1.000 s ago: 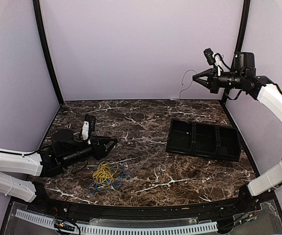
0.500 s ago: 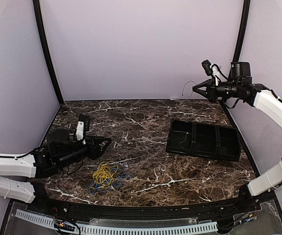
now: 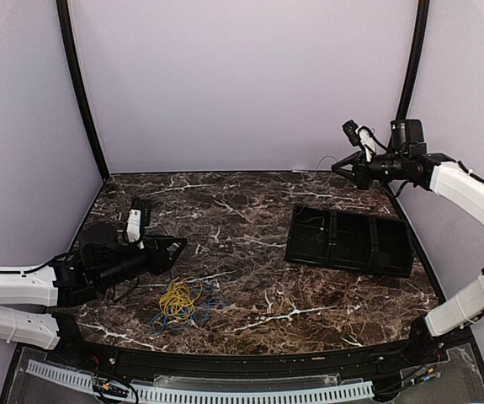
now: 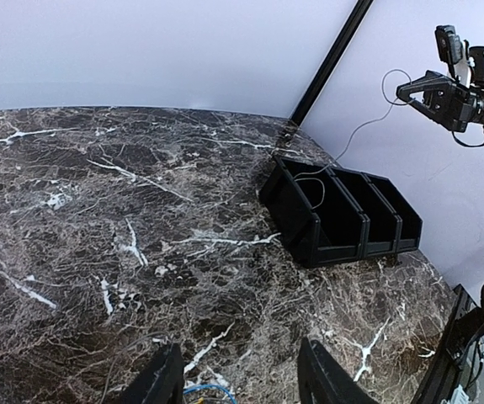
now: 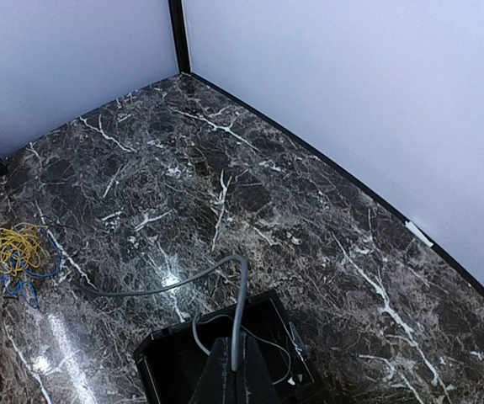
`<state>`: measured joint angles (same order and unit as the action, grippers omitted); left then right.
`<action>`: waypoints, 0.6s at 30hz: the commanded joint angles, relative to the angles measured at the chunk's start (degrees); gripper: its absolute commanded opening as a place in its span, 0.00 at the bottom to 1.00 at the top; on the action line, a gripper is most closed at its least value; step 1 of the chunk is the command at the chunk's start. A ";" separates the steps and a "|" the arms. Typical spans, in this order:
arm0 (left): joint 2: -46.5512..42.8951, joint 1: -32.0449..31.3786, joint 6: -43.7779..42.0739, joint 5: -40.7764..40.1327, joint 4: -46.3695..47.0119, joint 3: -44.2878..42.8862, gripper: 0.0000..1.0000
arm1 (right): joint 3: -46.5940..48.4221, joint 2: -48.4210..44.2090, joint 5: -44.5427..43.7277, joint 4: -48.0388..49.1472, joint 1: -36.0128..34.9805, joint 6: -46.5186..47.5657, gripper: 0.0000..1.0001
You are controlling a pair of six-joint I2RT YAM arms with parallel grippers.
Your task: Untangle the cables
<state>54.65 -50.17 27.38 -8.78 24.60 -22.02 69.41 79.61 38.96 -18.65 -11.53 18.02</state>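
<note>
The grey cable's lower part [image 3: 321, 224] is inside the black tray's compartment and clear of the tangle, so my right gripper keeps going down over this compartment [image 3: 311, 238] and lets go there.
A tangle of yellow and blue cables [image 3: 181, 301] lies on the marble table near the front left. My left gripper [image 3: 178, 247] hovers open just behind and left of the tangle, nothing between its fingers. The left wrist view has a bit of blue cable [image 4: 199, 391] showing between those open jaws [image 4: 240, 372]. My right gripper [image 3: 336, 164] is high at the back right, shut on a pale grey cable [image 5: 240, 303]. The grey cable [image 4: 355, 130] hangs down into the left compartment of the black tray [image 3: 351, 244]. The right wrist view also takes in the yellow coil [image 5: 16, 244].
The black tray [image 4: 309, 220] has three compartments and stands right of centre on the table. Purple walls with black corner posts [image 3: 80, 93] close in the back and sides. A perforated white strip [image 3: 225, 393] runs along the near edge.
My right gripper has come down with the grey cable, whose loose end now rests in the tray. My left gripper has drawn back slightly to the left.
</note>
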 commanded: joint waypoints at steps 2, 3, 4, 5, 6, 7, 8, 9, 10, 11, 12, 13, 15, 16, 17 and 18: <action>-1.00 -0.33 -0.98 -2.56 -5.39 -2.19 0.49 | 0.56 5.08 -4.44 -4.16 0.21 3.21 0.00; -1.01 -0.30 -1.13 -2.69 -6.07 -2.97 0.49 | 0.71 6.06 -5.29 -4.71 0.11 3.45 0.00; -1.08 -0.28 -1.46 -2.76 -7.47 -3.94 0.49 | 0.92 7.09 -6.31 -5.17 -0.08 3.77 0.00; -1.10 -0.28 -1.67 -2.88 -8.21 -4.41 0.49 | 1.09 8.10 -7.38 -5.63 -0.46 4.05 0.00; -1.19 -0.34 -2.10 -3.08 -9.63 -5.35 0.50 | 1.42 8.97 -8.77 -6.20 -1.03 4.48 0.00; -1.29 -0.36 -2.67 -3.17 -10.30 -5.77 0.50 | 1.81 9.82 -10.41 -6.87 -1.84 5.21 0.00; -1.34 -0.36 -2.98 -3.46 -11.62 -6.53 0.50 | 2.13 10.79 -12.06 -7.32 -2.70 5.69 0.00; -1.37 -0.32 -3.50 -3.72 -12.22 -6.89 0.51 | 2.46 11.61 -13.84 -7.69 -3.67 5.99 0.00; -1.41 -0.30 -3.79 -4.28 -13.51 -7.55 0.51 | 2.79 12.60 -15.73 -7.93 -4.54 6.20 0.00; -1.40 -0.35 -4.28 -4.52 -14.64 -7.84 0.52 | 3.17 13.38 -17.38 -7.93 -5.51 6.36 0.00; -1.46 -0.36 -4.49 -5.10 -15.05 -8.23 0.52 | 3.45 14.24 -18.94 -7.83 -6.24 6.25 0.00; -1.47 -0.34 -4.71 -5.41 -15.75 -8.35 0.52 | 3.84 15.15 -20.47 -7.92 -6.99 6.18 0.00; -1.54 -0.36 -4.62 -5.95 -16.22 -8.42 0.52 | 4.64 17.12 -22.20 -8.30 -7.99 6.16 0.00; -1.65 -0.36 -4.53 -6.00 -16.28 -8.35 0.52 | 5.06 18.12 -22.70 -8.69 -8.32 6.15 0.00; -1.65 -0.36 -4.28 -5.95 -16.32 -8.24 0.53 | 5.38 19.02 -23.25 -8.91 -8.66 6.15 0.00; -1.72 -0.36 -4.18 -5.69 -16.37 -8.04 0.53 | 5.67 20.18 -23.94 -9.19 -9.01 6.10 0.00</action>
<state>54.17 -50.17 23.99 -13.37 10.87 -29.10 72.66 96.79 20.36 -27.14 -19.49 23.55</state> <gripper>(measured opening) 0.526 0.017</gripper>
